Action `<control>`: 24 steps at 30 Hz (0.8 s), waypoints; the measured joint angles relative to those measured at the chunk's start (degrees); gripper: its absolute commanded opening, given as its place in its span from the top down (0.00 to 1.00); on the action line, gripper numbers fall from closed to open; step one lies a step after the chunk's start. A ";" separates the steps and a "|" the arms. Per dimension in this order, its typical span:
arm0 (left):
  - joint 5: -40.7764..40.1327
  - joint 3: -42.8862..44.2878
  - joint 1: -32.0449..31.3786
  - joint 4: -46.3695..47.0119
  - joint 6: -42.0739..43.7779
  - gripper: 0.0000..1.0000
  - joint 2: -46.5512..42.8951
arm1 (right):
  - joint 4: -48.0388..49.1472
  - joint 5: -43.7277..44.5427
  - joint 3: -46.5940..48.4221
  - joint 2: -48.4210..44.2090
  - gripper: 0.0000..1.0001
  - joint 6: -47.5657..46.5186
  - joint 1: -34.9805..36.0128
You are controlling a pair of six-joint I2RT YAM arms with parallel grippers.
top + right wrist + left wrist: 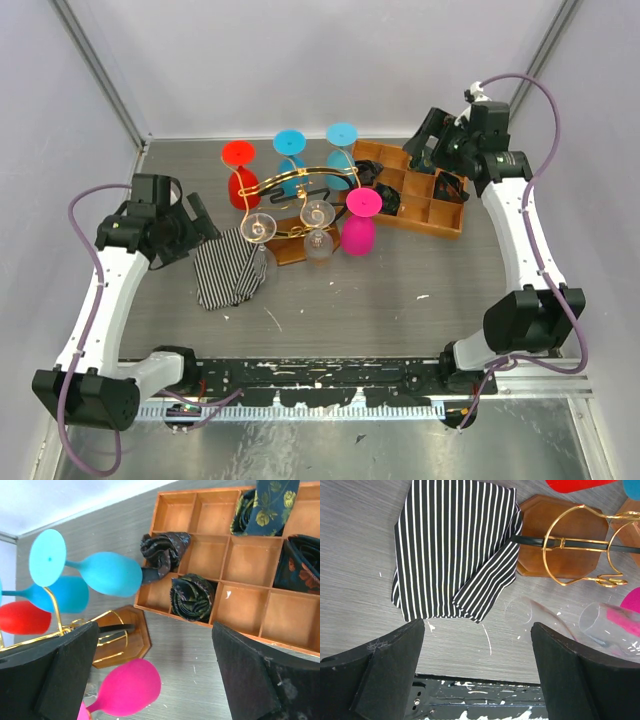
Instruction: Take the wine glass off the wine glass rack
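Note:
I should first pull the tray (418, 209) away with my right gripper and the striped cloth (511, 555) away with my left gripper, because they crowd the rack's base.
The wine glass rack (318, 178) is a gold wire stand with a black band on a brown wooden base (292, 249), mid-table. Hanging upside down on it are a red glass (241, 182), two blue glasses (291, 163), a pink glass (359, 226) and two clear glasses (259, 236). My left gripper (200, 222) is open and empty, left of the rack, over a striped cloth (455, 550). In the left wrist view the base (560, 535) and a clear glass (600, 625) show. My right gripper (424, 135) is open and empty above the tray's front side; its view shows a blue glass (107, 572) and the pink glass (127, 687).
An orange-brown compartmented wooden tray (437, 222) with rolled ties (192, 596) stands right of the rack. The black-and-white striped cloth (226, 268) lies flat left of the base. White walls close the table on three sides.

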 measured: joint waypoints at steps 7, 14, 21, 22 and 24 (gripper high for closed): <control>-0.63 5.42 -0.02 -0.96 2.36 0.01 3.85 | -6.32 1.79 2.10 5.07 0.00 -2.40 0.00; -4.44 11.32 0.00 -2.19 4.48 0.01 10.82 | -14.16 1.42 6.71 14.45 0.00 -4.39 0.00; -4.59 5.18 -0.02 -2.16 4.22 0.01 8.09 | -16.92 3.93 10.19 26.75 0.00 -5.31 0.09; -4.50 4.24 -0.02 -2.23 4.09 0.01 7.32 | -17.07 4.55 10.75 28.00 0.00 -5.31 0.15; -4.33 3.04 -0.02 -2.32 3.91 0.01 6.14 | -18.34 6.67 13.97 31.47 0.00 -5.31 0.44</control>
